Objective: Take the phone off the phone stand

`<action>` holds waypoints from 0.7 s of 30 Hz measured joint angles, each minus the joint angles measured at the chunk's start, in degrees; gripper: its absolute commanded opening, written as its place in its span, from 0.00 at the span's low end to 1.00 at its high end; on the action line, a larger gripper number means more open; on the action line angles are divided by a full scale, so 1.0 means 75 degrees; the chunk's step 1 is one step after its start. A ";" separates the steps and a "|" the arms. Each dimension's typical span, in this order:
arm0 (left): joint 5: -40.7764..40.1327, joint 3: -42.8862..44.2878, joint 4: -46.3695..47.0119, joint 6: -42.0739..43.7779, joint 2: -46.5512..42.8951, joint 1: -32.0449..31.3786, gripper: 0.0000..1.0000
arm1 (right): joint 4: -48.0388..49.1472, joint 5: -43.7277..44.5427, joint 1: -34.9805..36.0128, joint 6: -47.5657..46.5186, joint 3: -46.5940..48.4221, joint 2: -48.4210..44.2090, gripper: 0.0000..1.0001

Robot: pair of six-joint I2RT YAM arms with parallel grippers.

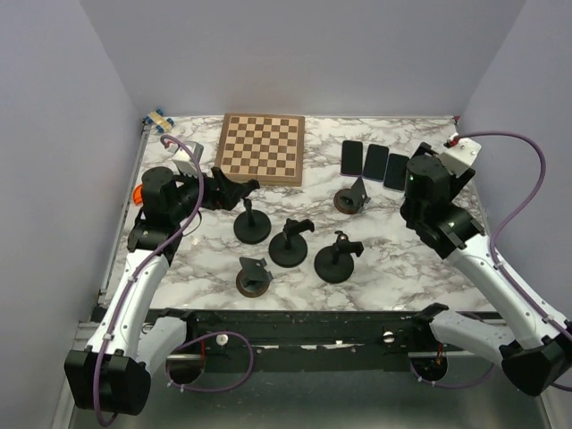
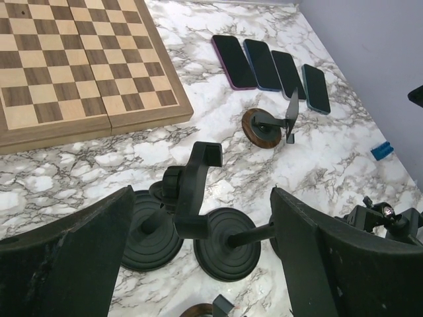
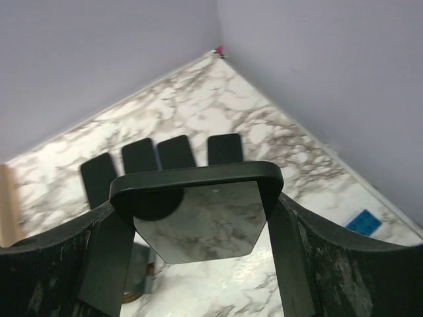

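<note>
The marble point(image 3: 281, 158) between the phone row and the side wall is clear, so my right gripper should go on moving the phone there point(image 2: 342, 109) until the phone lies flat before it lets go.
My right gripper point(image 3: 197, 218) is shut on a dark phone point(image 3: 198, 177), gripping its two long sides and holding it in the air above the marble. In the top view this gripper point(image 1: 414, 172) hangs just right of the brown-based phone stand point(image 1: 351, 198), which carries no phone. That stand also shows in the right wrist view point(image 3: 135, 284), below and left of the held phone. My left gripper point(image 1: 234, 191) is open and empty, and hovers over the black stands point(image 2: 198, 191).
Several phones lie flat in a row at the back right point(image 2: 262, 63) point(image 3: 176, 150). Three black round-based stands point(image 1: 288, 246) and another brown-based stand point(image 1: 254, 277) occupy the middle. A chessboard point(image 1: 262, 147) lies at the back. The right wall is close.
</note>
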 measured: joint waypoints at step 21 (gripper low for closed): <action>-0.0405 0.0000 -0.0041 0.0029 -0.0883 -0.0085 0.91 | -0.1816 -0.3713 -0.5123 0.0557 0.1399 0.5056 0.01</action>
